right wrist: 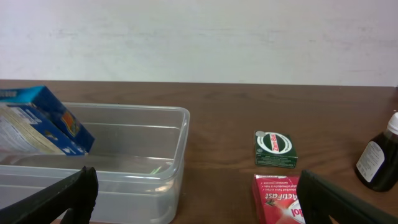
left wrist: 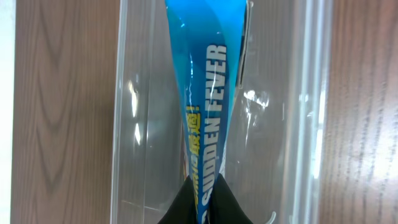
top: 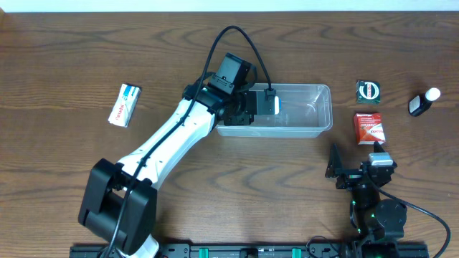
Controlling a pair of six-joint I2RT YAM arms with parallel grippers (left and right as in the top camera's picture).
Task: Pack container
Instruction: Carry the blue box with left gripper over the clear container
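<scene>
The blue box (left wrist: 208, 93) is hanging lengthwise between the container's long sides and is clear of both, so the left gripper should keep going down until it is near the container's bottom (left wrist: 261, 149), then let go.
The clear plastic container (top: 319, 115) lies at mid table; it also shows in the left wrist view (left wrist: 130, 112) and in the right wrist view (right wrist: 155, 168). My left gripper (top: 267, 106) is over its left part, shut on a blue box (left wrist: 208, 93) printed "SUDDEN FEVER", held tilted inside the tub (right wrist: 43, 127). My right gripper (top: 357, 168) is open and empty near the front edge, just right of the container. A red box (top: 369, 128) and a green box (top: 368, 91) lie right of the container.
A white box (top: 125, 104) lies on the table at the left. A dark bottle with a white cap (top: 423, 102) lies at the far right, also seen in the right wrist view (right wrist: 380, 158). A pale wall stands behind the table.
</scene>
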